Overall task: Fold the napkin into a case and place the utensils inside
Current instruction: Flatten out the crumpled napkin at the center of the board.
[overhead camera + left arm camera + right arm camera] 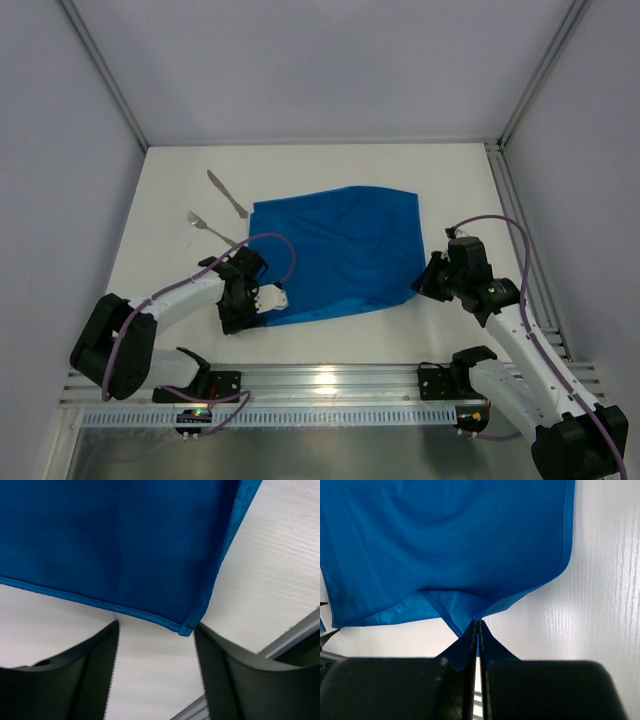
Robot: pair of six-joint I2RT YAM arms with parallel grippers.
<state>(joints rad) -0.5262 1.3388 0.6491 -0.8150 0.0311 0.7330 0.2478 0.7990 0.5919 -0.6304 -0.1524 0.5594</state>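
The napkin's near edge doubles over next to my right gripper. I should also grab the napkin's corner at my left gripper (185,629) and raise the napkin to spread it out.
The bright blue napkin (340,250) lies spread out in the middle of the white table. Left of it lie the utensils, a silver knife (228,193) and nearer a silver fork (212,228), both clear of the cloth. My left gripper (270,298) is at the napkin's near-left corner. In the left wrist view that gripper (156,626) is open, the hemmed corner (186,629) reaching in between its fingertips, by the right one. My right gripper (425,282) is shut on the near-right corner, which is pinched and lifted in the right wrist view (478,622).
An aluminium rail (320,380) runs along the table's near edge, and another rail (520,220) runs down the right side. Grey walls close in the left, back and right. Bare white tabletop (330,165) shows behind the napkin.
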